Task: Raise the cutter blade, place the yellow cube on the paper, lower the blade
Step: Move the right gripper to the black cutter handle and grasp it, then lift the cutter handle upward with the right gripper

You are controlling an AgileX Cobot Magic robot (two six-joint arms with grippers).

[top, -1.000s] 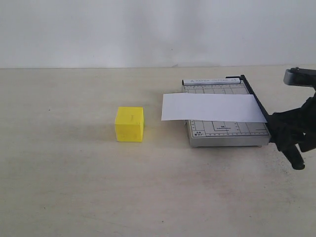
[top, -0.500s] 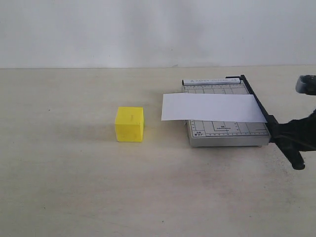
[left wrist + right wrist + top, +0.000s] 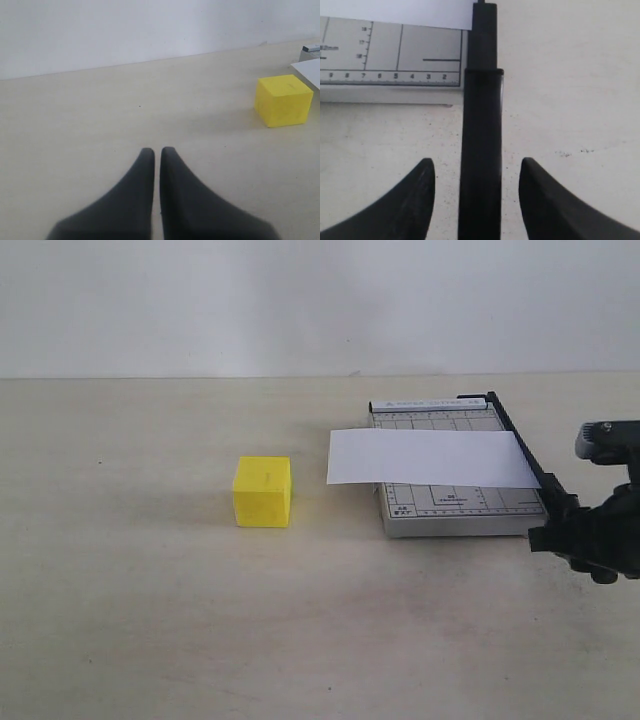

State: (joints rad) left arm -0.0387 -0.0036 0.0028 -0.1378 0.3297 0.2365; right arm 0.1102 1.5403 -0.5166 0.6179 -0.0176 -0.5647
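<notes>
A black pivot (image 3: 490,397) is at the far corner of the cutter's base. The cutter blade (image 3: 517,440) will therefore swing up around it when I raise the cutter's handle.
The yellow cube (image 3: 262,491) stands on the table left of the cutter, also in the left wrist view (image 3: 282,100). The white paper (image 3: 430,457) lies across the grey gridded base (image 3: 460,504). The cutter blade (image 3: 520,445) lies flat along the base's right edge. Its thick black handle (image 3: 481,150) runs between the fingers of my right gripper (image 3: 477,162), which is open, with a gap on each side. In the exterior view that gripper (image 3: 575,538) sits low over the handle. My left gripper (image 3: 157,150) is shut on nothing, well back from the cube.
The table is pale beige, with a white wall behind it. The base's ruler markings (image 3: 395,75) and a paper edge (image 3: 420,17) show ahead of my right gripper. A corner of the paper (image 3: 310,70) shows beyond the cube.
My right gripper came down a little, and now straddles the blade handle. Cube, paper and blade have not moved.
</notes>
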